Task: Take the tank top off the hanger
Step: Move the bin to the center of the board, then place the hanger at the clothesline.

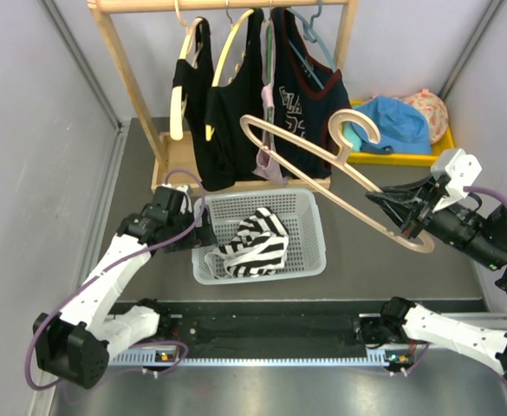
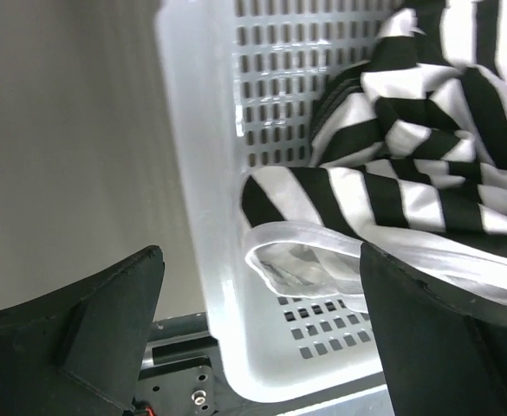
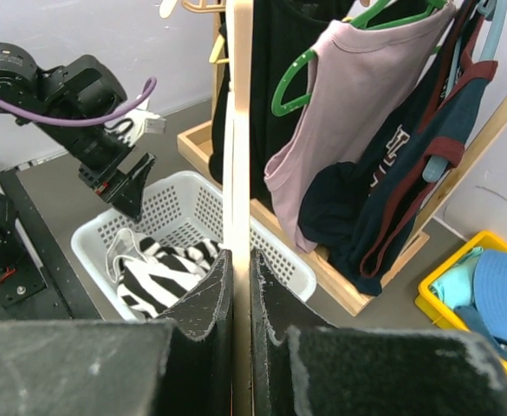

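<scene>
I go on moving my left gripper up before I close it on the wooden hanger's far end (image 1: 246, 122), because that end is free and the striped tank top (image 1: 257, 247) is in the basket.
The black-and-white striped tank top (image 1: 255, 243) (image 2: 426, 173) (image 3: 162, 273) lies bunched in the white basket (image 1: 309, 234) (image 2: 210, 260) (image 3: 184, 208), off the hanger. The bare wooden hanger (image 1: 338, 154) (image 3: 237, 130) hangs in the air, slanting over the basket's right corner. My right gripper (image 1: 392, 208) (image 3: 240, 269) is shut on its shoulder, near one end. My left gripper (image 1: 197, 224) (image 2: 260, 256) stands wide open at the basket's left rim, one finger outside the wall and one over the cloth's white hem. Nothing is between its fingers.
A wooden clothes rack (image 1: 123, 78) stands behind the basket with several dark and pink garments (image 1: 227, 104) on hangers. A yellow tray (image 1: 400, 158) with a blue hat (image 1: 400, 121) sits at the back right. A black rail (image 1: 270, 325) runs along the near edge.
</scene>
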`<action>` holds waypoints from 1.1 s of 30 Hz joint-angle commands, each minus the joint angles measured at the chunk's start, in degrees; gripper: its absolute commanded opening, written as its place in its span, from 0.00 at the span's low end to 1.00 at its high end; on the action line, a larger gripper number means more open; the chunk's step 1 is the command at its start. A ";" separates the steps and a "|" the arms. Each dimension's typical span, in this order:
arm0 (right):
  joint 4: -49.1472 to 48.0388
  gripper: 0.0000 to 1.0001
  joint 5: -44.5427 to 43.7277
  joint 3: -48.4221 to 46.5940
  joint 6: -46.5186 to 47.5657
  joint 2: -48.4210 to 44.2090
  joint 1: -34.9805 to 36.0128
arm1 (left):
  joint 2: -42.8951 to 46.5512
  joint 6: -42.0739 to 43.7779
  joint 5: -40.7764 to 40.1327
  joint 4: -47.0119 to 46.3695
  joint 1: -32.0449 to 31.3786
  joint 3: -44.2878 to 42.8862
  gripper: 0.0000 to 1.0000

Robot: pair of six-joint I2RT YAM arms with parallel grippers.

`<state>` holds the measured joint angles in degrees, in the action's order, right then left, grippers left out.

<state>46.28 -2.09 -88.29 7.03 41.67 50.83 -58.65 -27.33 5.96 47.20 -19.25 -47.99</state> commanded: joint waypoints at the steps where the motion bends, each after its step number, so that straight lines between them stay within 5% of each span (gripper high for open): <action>1: -2.69 0.00 1.12 -1.27 0.44 0.43 -0.47 | 1.17 6.83 6.33 -4.31 -0.09 -5.08 0.99; 10: 3.28 0.00 9.11 -2.67 0.62 3.94 -0.47 | 18.29 31.77 41.03 -4.22 0.00 -9.41 0.99; 14: 8.98 0.00 17.01 -3.90 0.80 5.87 -0.47 | 30.41 43.66 46.16 -7.20 -0.09 -9.32 0.99; 19: 13.92 0.00 28.16 -5.49 1.84 8.86 -0.47 | 32.29 51.93 49.23 -5.98 -0.09 -13.44 0.99; 33: 13.49 0.00 38.91 -6.02 6.86 15.37 -0.20 | 25.79 49.31 60.22 -12.48 -0.09 -14.68 0.98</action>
<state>63.40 32.88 -91.94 12.01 55.68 50.83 -29.61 22.20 61.47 38.92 -19.29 -61.36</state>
